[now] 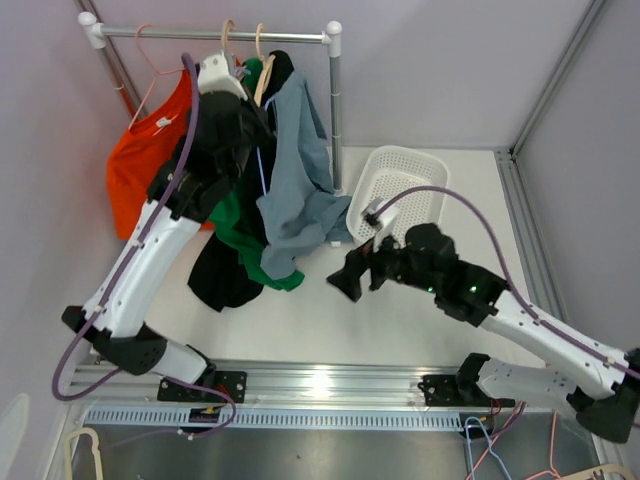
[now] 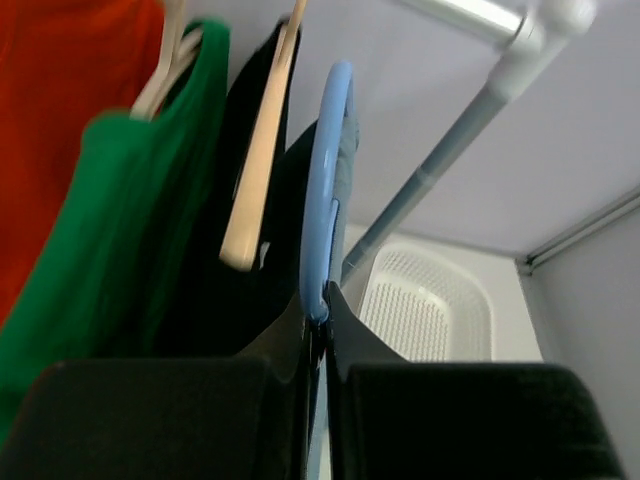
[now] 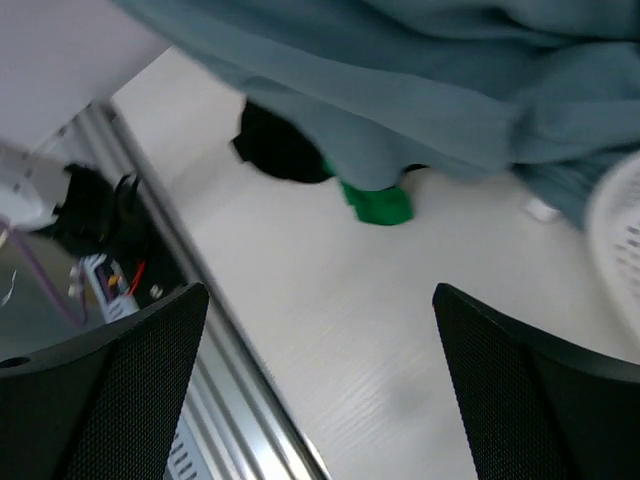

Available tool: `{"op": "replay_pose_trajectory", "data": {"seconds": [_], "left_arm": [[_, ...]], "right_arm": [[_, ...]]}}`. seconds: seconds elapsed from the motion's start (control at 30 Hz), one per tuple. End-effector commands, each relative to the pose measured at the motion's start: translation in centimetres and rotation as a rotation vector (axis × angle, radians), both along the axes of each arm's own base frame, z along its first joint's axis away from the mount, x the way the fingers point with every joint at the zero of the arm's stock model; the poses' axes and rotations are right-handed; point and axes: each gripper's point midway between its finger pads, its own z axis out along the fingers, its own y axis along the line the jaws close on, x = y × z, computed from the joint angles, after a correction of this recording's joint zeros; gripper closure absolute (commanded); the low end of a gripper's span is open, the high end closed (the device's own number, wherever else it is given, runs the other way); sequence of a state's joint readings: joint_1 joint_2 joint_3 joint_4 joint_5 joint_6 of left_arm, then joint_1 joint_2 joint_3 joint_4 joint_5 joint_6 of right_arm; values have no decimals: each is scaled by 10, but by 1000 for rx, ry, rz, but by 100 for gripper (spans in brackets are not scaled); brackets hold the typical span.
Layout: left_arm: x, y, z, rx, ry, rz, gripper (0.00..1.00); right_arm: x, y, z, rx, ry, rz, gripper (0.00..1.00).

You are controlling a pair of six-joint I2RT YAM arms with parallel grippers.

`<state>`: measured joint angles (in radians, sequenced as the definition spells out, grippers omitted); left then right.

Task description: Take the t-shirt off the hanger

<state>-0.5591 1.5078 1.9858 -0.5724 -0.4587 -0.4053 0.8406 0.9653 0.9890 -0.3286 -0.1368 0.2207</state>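
Note:
The grey-blue t-shirt (image 1: 297, 172) will slip off the hanger when the robot pulls its hem, since the light blue hanger's arm (image 1: 261, 170) can already be seen clear of the cloth.
A grey-blue t-shirt (image 1: 295, 190) hangs off a light blue hanger (image 2: 325, 190) at the right end of the rack, its lower part bunched down to the table. My left gripper (image 1: 258, 105) is raised at the rack and shut on the blue hanger's neck, just below its hook, seen up close in the left wrist view (image 2: 322, 318). My right gripper (image 1: 350, 275) is open and empty, low over the table just right of the shirt's hem. In the right wrist view (image 3: 320, 350) the grey-blue shirt (image 3: 420, 90) hangs just beyond the open fingers.
On the white rack (image 1: 200, 35) also hang an orange shirt (image 1: 145, 160), a green shirt (image 1: 240, 235) and a black garment (image 1: 222, 275) on hangers (image 2: 262, 160). A white perforated basket (image 1: 400, 185) stands right of the rack post (image 1: 336, 110). A metal rail (image 1: 320, 385) runs along the near edge.

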Motion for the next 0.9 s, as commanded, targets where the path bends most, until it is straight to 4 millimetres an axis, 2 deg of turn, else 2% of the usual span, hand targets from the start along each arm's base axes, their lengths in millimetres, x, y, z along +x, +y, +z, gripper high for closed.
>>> {"op": "replay_pose_trajectory", "data": {"seconds": [0.0,0.03,0.1,0.13,0.17,0.2,0.23,0.27,0.3,0.33,0.4,0.43,0.57,0.6,0.63,0.67,0.7,0.73,0.77,0.8,0.83,0.87], "left_arm": [[-43,25,-13,-96,34,155,99],[-56,26,-8,-112,14,143,99],[-66,29,-8,-136,20,134,99],[-75,31,-9,-153,37,126,100],[-78,32,-9,-161,42,118,99],[-82,31,-7,-168,42,106,99],[-86,30,-7,-174,41,92,99],[-88,31,-7,-176,40,92,99],[-89,30,-7,-174,42,89,99],[-89,29,-8,-177,47,84,99],[-92,28,-10,-174,59,74,100],[-93,26,-10,-178,62,62,99],[-98,20,-15,-187,80,29,99],[-100,17,-12,-193,73,16,99],[-99,16,-13,-181,67,12,99],[-99,15,-11,-177,59,13,99],[-96,14,-8,-173,48,14,99],[-95,16,-2,-159,30,20,100],[-92,17,-1,-142,21,29,99],[-90,21,12,-154,-14,45,99],[-84,20,11,-126,-15,55,99],[-81,20,14,-124,-20,56,100]], "right_arm": [[-18,46,39,56,-188,128,1],[-30,59,36,43,-208,169,1],[-29,77,33,46,-242,178,1],[-35,85,32,53,-259,200,1],[-37,95,44,111,-302,208,1],[-38,99,44,125,-314,215,1],[-39,106,33,122,-313,221,1],[-43,114,41,170,-336,235,0],[-44,119,39,179,-336,244,1],[-44,128,30,167,-328,251,0],[-50,142,29,179,-339,267,0],[-43,151,17,150,-333,236,0],[-47,177,0,136,-360,246,3],[-50,182,-1,140,-354,264,20],[-53,185,-8,128,-335,290,82],[-56,187,-8,126,-322,292,100],[-62,186,-10,123,-306,301,100],[-81,187,-11,121,-300,328,100],[-89,181,-15,93,-287,310,100],[-103,171,-10,102,-282,319,100],[-132,169,-13,112,-243,365,100],[-146,164,-22,92,-214,387,100]]}}
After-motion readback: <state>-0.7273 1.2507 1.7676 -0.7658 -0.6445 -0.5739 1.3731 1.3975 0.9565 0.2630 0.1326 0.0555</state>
